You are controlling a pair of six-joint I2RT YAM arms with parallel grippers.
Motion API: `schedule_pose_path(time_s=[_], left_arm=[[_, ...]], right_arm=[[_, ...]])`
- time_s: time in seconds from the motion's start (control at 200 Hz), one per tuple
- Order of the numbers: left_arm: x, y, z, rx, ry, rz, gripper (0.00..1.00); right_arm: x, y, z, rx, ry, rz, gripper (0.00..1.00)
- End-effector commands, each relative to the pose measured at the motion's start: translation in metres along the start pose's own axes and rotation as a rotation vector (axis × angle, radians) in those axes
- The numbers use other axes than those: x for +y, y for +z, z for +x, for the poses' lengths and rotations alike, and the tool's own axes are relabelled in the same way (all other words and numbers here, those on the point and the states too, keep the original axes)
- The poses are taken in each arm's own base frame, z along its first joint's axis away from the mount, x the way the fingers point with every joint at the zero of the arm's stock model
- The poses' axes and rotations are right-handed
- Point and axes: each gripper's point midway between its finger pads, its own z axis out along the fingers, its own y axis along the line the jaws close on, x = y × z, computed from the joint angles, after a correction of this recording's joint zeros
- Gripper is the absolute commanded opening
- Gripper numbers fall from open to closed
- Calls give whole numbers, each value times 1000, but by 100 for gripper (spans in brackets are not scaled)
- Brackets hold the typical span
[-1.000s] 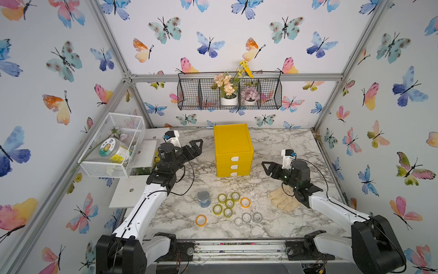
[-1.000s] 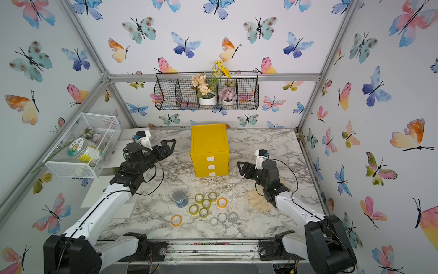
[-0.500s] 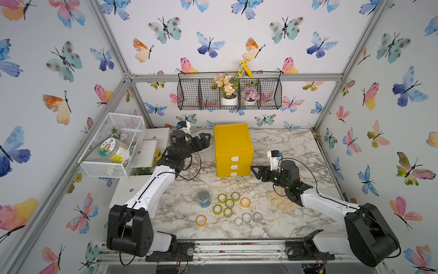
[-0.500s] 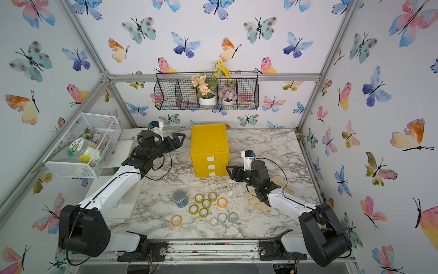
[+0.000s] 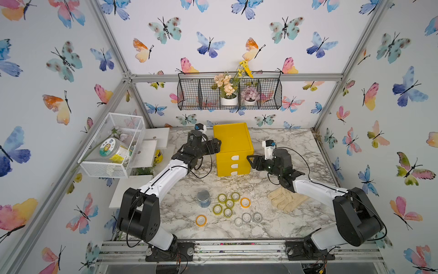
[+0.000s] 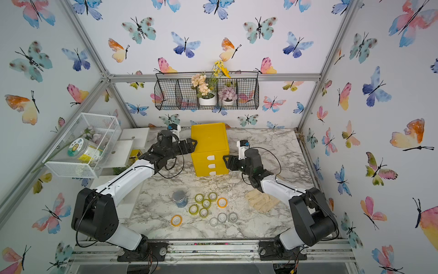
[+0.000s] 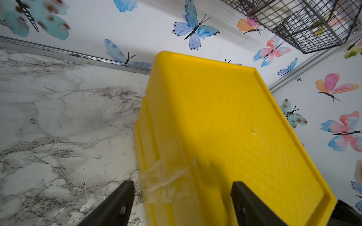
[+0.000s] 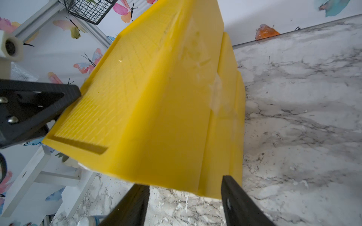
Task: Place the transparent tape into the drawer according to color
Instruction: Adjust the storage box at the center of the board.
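Observation:
The drawers' white tab handles [image 5: 234, 165] point past my right gripper at the cabinet's corner, so next I turn the cabinet [image 5: 232, 137] toward my right gripper before I open the top drawer.
The yellow cabinet [image 5: 233, 142] stands mid-table, its three drawers [image 5: 234, 165] shut, each with a white tab handle. My left gripper [image 5: 216, 146] is open and straddles the cabinet's upper left edge [image 7: 182, 195]: one finger [image 7: 125, 195] beside the side wall, the other [image 7: 242, 195] over the top. On the other side my right gripper [image 5: 250, 162] is also open, at the front right upper corner [image 8: 186, 193], holding nothing. The transparent tape lies in front: several yellow-green rolls [image 5: 229, 203], two orange [image 5: 245, 202] [image 5: 201, 220], three grey [image 5: 246, 217].
A blue-grey jar [image 5: 203, 198] stands left of the rolls. A pale glove [image 5: 284, 200] lies under the right forearm. A white mesh basket [image 5: 113, 144] hangs at the left, above white shelves. A black wire basket [image 5: 230, 95] with flowers hangs on the back wall.
Both arms have swung inward to the cabinet. The left gripper went from left of it to its upper left edge, narrowing a little. The right gripper reached the front right corner.

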Motion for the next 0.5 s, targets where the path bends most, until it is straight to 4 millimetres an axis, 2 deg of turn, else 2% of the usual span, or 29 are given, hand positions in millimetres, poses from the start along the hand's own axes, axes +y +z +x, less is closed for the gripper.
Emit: schedule_pose_path(time_s=[0.0, 0.13, 0.3, 0.395, 0.491], left_arm=[[-2, -7, 5, 12, 25, -25, 81], [-6, -13, 13, 25, 18, -26, 80], [-22, -18, 29, 56, 7, 15, 80], [-29, -19, 36, 83, -19, 39, 80], [-40, -25, 35, 86, -51, 65, 81]], right_arm=[[-4, 8, -26, -58, -34, 56, 63], [-2, 20, -40, -59, -44, 71, 63], [1, 34, -55, -62, -39, 77, 63], [-1, 37, -63, -61, -26, 102, 65], [-1, 34, -70, -56, -5, 128, 67]])
